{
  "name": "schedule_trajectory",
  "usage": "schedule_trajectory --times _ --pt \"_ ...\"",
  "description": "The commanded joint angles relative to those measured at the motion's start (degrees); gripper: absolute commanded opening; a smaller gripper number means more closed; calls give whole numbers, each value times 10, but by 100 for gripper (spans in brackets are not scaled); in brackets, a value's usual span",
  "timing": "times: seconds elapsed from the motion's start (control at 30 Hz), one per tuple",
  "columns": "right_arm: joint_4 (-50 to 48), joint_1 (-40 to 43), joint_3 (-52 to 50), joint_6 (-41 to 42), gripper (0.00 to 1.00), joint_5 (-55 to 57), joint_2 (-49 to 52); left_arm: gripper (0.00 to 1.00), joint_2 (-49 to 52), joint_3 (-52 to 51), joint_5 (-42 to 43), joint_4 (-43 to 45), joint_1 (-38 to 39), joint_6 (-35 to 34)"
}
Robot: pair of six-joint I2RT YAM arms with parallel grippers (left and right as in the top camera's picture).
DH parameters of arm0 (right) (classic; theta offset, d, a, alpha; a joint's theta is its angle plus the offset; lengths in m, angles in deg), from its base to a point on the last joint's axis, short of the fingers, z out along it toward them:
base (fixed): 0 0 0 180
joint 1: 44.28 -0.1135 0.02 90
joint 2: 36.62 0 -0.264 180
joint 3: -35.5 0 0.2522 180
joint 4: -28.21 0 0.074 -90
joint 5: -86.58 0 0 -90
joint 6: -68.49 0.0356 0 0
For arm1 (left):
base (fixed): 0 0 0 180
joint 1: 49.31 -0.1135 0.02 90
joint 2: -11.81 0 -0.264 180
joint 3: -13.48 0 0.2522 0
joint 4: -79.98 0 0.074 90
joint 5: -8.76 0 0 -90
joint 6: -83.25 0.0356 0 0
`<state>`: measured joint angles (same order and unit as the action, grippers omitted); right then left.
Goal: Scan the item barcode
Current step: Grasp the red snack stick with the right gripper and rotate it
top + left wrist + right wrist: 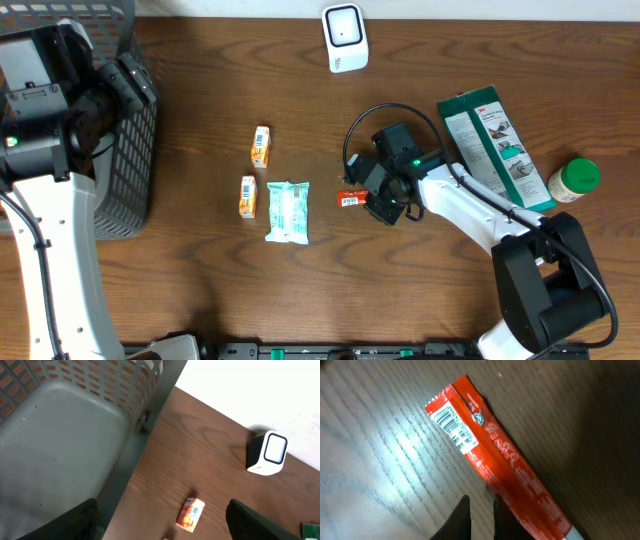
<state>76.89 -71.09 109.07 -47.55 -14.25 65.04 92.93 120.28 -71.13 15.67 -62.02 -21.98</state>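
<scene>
My right gripper needs to open, since its fingers are nearly shut beside the red packet's edge (493, 492), and straddle the packet near the end (564, 527) away from its barcode.
A red snack packet (490, 455) lies flat on the wooden table, its barcode end facing up and away from me. In the overhead view the red packet (350, 200) lies just left of my right gripper (383, 205). In the wrist view the right gripper (480, 510) has its fingers almost together, and only bare wood shows in the thin gap. Its right finger overlaps the packet's left edge. The white scanner (343, 37) stands at the table's far edge. My left gripper (160, 527) hangs open and empty high over the basket (75, 445)'s edge.
Two orange cartons (261, 146) (247, 197) and a pale green wipes pack (288, 212) lie mid-table. A green box (495, 145) and a green-lidded jar (575, 180) sit to the right. The grey mesh basket (135, 170) stands at the left edge.
</scene>
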Motion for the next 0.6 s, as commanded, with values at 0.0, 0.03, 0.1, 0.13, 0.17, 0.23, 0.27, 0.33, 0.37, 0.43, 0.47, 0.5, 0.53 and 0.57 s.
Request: schedule_trajectory --times 0.0,0.03,0.1,0.13,0.17,0.23,0.27,0.33,0.37,0.43,0.47,0.5,0.53,0.57 --pt "-12 2 2 25 14 -13 2 82 1 -1 -5 1 -1 -5" --pt "-14 4 5 25 14 -13 2 82 1 -1 -5 1 -1 -5" --pt "-14 7 13 44 15 -12 2 82 1 -1 -5 1 -1 -5" --pt "-13 9 16 50 16 -12 2 82 1 -1 -5 1 -1 -5" --pt "-13 12 17 55 17 -10 2 82 1 -1 -5 1 -1 -5" --pt "-13 21 17 67 20 7 2 82 1 -1 -5 1 -1 -5" --pt "-12 27 17 75 22 16 2 82 1 -1 -5 1 -1 -5" --pt "-10 42 17 94 27 29 2 82 1 -1 -5 1 -1 -5" --pt "-11 51 17 104 32 29 2 82 1 -1 -5 1 -1 -5" --pt "-11 66 17 121 41 29 2 82 1 -1 -5 1 -1 -5" --pt "-11 75 16 125 44 28 2 82 1 -1 -5 1 -1 -5" --pt "-11 81 15 126 44 28 2 82 1 -1 -5 1 -1 -5" --pt "-11 86 13 126 45 28 2 82 1 -1 -5 1 -1 -5" --pt "-11 90 11 126 45 27 2 82 1 -1 -5 1 -1 -5"
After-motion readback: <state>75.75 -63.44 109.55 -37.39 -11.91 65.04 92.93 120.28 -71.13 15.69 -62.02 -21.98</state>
